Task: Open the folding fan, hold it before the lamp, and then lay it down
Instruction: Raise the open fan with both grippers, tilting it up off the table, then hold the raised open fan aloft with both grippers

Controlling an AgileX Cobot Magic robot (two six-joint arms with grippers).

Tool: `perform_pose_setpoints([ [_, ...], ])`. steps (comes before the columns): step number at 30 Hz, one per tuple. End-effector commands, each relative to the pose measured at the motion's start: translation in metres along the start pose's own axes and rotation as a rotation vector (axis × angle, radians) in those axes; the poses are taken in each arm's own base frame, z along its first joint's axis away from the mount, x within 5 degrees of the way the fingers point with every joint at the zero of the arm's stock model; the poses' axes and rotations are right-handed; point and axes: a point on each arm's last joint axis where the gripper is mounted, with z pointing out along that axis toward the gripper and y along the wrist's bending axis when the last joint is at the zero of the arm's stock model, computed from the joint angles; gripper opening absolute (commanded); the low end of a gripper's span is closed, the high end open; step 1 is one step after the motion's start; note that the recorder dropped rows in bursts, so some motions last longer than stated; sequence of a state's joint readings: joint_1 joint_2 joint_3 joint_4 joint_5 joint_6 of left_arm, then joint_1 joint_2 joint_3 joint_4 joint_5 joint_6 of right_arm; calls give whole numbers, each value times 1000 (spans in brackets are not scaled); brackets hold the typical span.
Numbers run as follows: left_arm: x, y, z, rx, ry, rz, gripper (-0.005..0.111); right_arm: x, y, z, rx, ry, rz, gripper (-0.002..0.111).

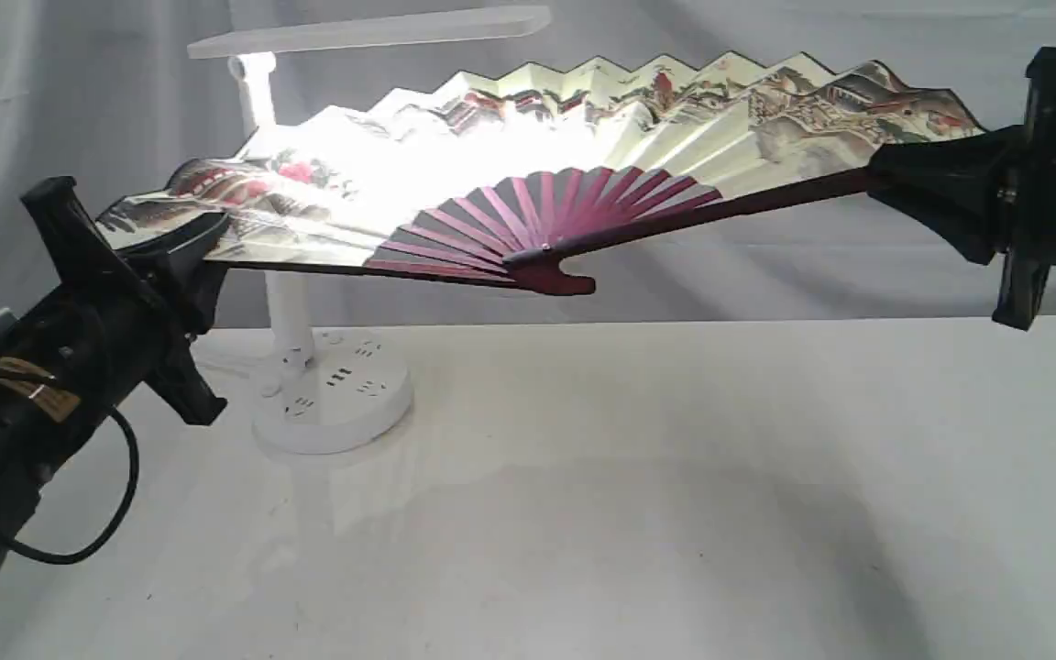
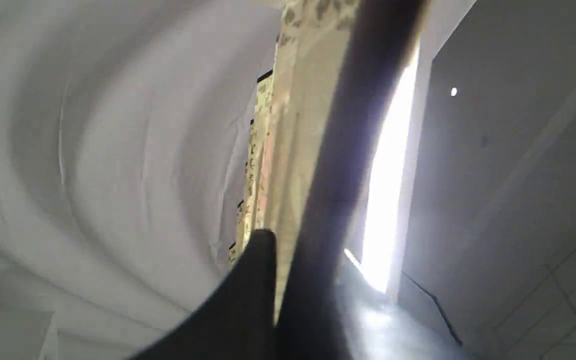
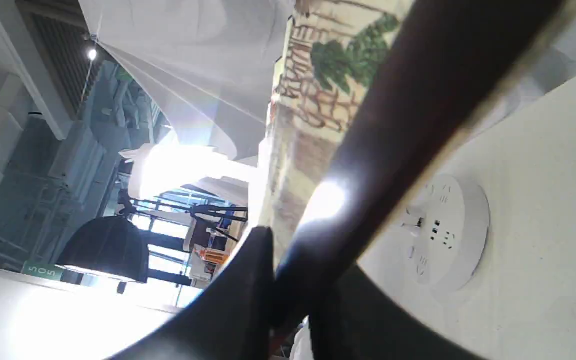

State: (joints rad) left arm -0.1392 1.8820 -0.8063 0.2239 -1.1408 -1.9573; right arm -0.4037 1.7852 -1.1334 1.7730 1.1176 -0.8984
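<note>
The fan's paper (image 1: 480, 137) is spread wide in front of the lamp, so my right gripper should go on lifting the fan's guard until the fan hangs just below the lamp head (image 1: 381, 31).
The folding fan (image 1: 528, 156) is spread wide open in the air above the table, its painted cream paper glowing from the light behind. Its maroon ribs meet at a pivot near the centre. The white lamp (image 1: 308, 367) stands behind the fan's left half, its flat head (image 1: 372, 32) above the fan and lit. My left gripper (image 1: 203, 243) is shut on the fan's left guard; in the left wrist view that dark guard (image 2: 348, 150) runs between the fingers. My right gripper (image 1: 895, 174) is shut on the right guard (image 3: 418, 110).
The white table (image 1: 629, 504) lies below the fan. A grey cloth backdrop (image 1: 79, 119) hangs behind the lamp. The lamp's round base with sockets (image 3: 443, 230) shows in the right wrist view. A black cable (image 1: 115, 495) loops off the left arm.
</note>
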Motion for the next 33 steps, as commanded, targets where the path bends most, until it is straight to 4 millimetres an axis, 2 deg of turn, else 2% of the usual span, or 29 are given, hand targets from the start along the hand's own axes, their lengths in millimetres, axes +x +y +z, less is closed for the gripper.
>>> perform_pose_setpoints([
  [1,-14,-26,-3,151,-52,-146,0,3,-2,6,81,-17,-82,0],
  [8,-14,-26,-3,142,-34,-140,0,11,9,19,68,11,-107,0],
  [20,-12,-25,-3,132,-12,-160,0,13,28,14,37,5,-144,0],
  [33,1,-52,-7,185,52,-115,0,15,30,13,8,28,-134,0],
])
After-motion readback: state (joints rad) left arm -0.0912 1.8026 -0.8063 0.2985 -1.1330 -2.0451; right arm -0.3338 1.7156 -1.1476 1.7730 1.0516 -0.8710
